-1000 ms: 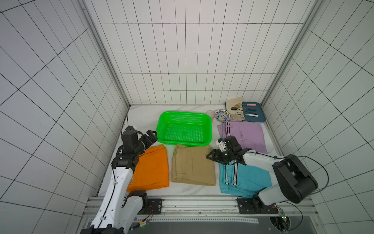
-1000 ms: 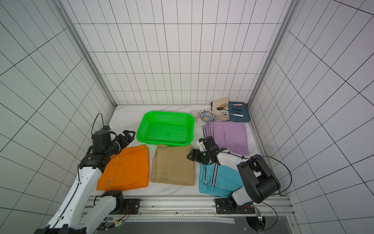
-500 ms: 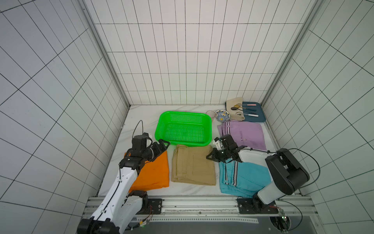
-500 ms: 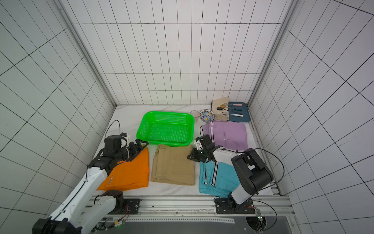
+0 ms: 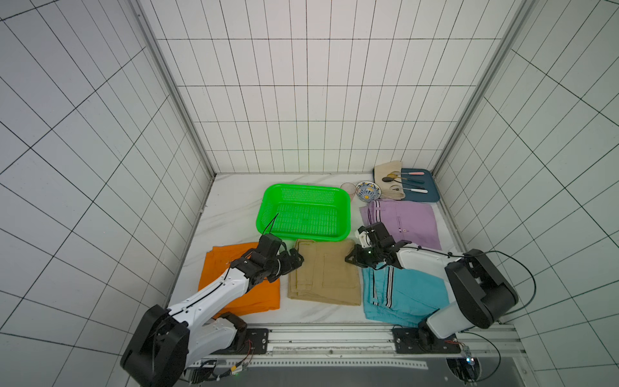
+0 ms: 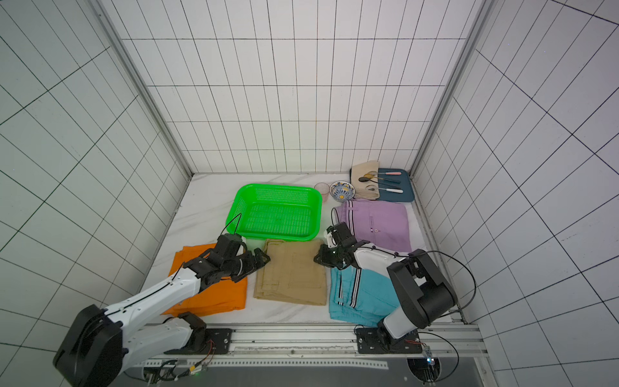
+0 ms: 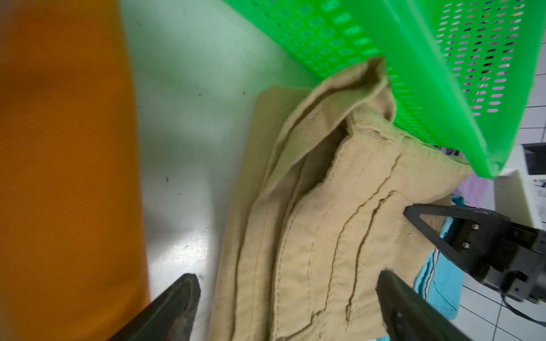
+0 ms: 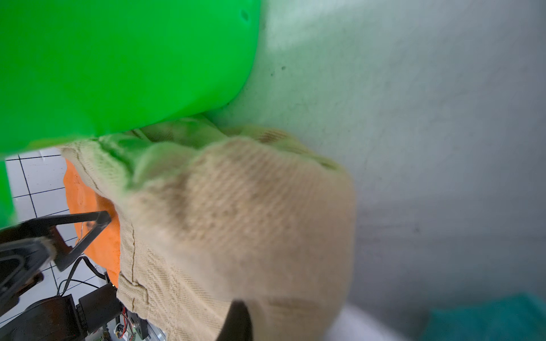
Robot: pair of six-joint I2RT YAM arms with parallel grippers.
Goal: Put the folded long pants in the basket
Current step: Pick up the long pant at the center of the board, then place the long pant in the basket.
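My left gripper should close on the opposite layered edge (image 5: 298,272) before both grippers lift the pants, because my right gripper is holding only one edge of the tan pants (image 5: 352,251).
The tan folded long pants (image 5: 323,268) (image 6: 291,271) lie just in front of the green basket (image 5: 308,197) (image 6: 278,201). Their back edge touches the basket's front wall. My left gripper (image 5: 296,261) (image 7: 286,277) is open and straddles their left edge. My right gripper (image 5: 350,259) (image 6: 318,259) is shut on their right edge; in the right wrist view the tan cloth (image 8: 251,221) bunches over one dark finger (image 8: 238,319). Orange pants (image 5: 264,295) lie to the left, partly under my left arm. Light blue pants (image 5: 402,295) and lilac pants (image 5: 405,224) lie to the right.
At the back right are a dark blue tray (image 5: 432,194) with utensils, a beige cloth (image 5: 388,169) with spoons, a patterned bowl (image 5: 368,193) and a small pink cup (image 5: 348,187). Tiled walls close in three sides. A metal rail (image 5: 335,335) runs along the front.
My left arm swung right from over the orange pants to the tan pants' left edge, jaws still open. My right gripper closed on the tan pants' right edge.
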